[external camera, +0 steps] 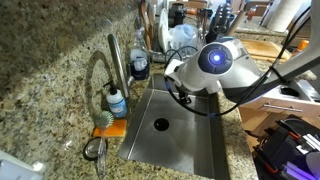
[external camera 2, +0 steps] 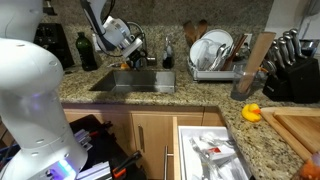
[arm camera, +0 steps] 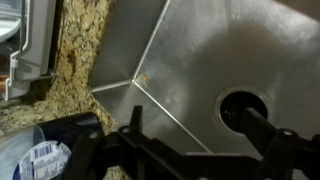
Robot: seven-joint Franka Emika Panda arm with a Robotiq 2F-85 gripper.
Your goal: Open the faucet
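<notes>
My gripper is hanging low over the sink basin [external camera: 162,124], away from the counter. I should go up and swing across so I can reach the faucet's base [external camera: 128,89] from above.
The faucet [external camera: 113,60] is a tall brushed-steel gooseneck tap on the granite counter beside the steel sink [external camera: 195,150]. I cannot make the faucet out in the wrist view. My gripper [external camera: 178,82] hangs over the sink basin, apart from the faucet, and it also shows in an exterior view [external camera 2: 134,50]. In the wrist view my gripper [arm camera: 200,128] is open and empty, with the sink drain [arm camera: 245,108] below by the right one of its two dark fingers.
A small clear bottle of blue liquid [external camera: 117,101] and an orange sponge [external camera: 111,128] sit at the faucet's base. A dish rack [external camera 2: 215,55] with plates stands beside the sink. A dark-capped bottle [arm camera: 45,155] is near the basin corner. A drawer [external camera 2: 215,150] is open.
</notes>
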